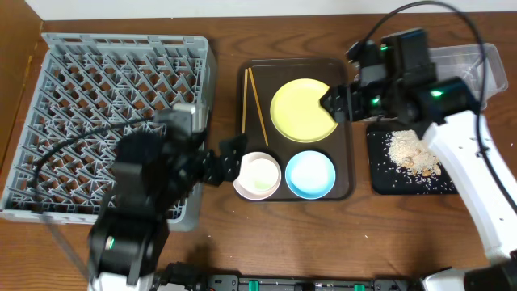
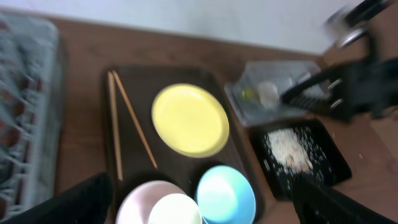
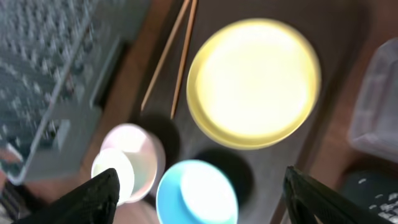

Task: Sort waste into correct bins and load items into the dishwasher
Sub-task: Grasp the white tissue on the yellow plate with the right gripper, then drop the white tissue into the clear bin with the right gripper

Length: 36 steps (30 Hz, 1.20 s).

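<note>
Next, my right gripper takes the cup (image 1: 262,173) out and passes it to my left gripper for the dish rack, because this white cup is standing inside the pinkish-white bowl (image 1: 245,187).
The yellow plate (image 1: 303,111), the two chopsticks (image 1: 252,101), the pinkish-white bowl (image 1: 258,175) and the light blue bowl (image 1: 310,174) lie on the brown serving tray (image 1: 343,190). My left gripper (image 1: 226,162) is open and empty, just left of the pinkish bowl (image 2: 158,205); it also shows in the left wrist view (image 2: 202,208). My right gripper (image 1: 338,103) is open and empty above the plate's right edge; in the right wrist view (image 3: 202,193) the blue bowl (image 3: 196,196) shows between its fingertips. The green wrapper (image 2: 249,94) and the white tissue (image 2: 268,93) lie in the clear tub (image 2: 292,115).
The grey dish rack (image 1: 121,105) fills the left of the table, with my left arm over its near right corner. The black tray (image 1: 388,174) with a crumb heap (image 1: 412,152) sits right of the brown tray. My right arm covers part of the clear tub (image 1: 477,69).
</note>
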### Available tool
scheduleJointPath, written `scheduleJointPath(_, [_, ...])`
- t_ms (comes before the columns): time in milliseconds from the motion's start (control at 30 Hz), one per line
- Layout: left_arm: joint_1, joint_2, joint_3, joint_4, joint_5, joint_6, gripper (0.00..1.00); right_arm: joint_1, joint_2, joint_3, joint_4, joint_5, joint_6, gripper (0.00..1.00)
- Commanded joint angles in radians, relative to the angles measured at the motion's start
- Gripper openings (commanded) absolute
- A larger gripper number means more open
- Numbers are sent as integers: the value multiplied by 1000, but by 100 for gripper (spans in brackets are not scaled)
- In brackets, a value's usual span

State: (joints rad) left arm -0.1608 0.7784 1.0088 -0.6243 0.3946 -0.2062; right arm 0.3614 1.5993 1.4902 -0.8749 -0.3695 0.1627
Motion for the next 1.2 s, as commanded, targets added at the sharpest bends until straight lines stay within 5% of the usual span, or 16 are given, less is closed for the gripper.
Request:
scheduleJointPath(0, [3,-79,22,-7,-67,6,92,69,38,-2,-21,36,-23,80])
scheduleJointPath(467, [3,-111,22,-30,-67,6,92,119,84,-2,27,74,-22,69])
scheduleJointPath(1167, [3,-111,22,-30,-67,6,92,120,84,-2,-5,77,-22,72])
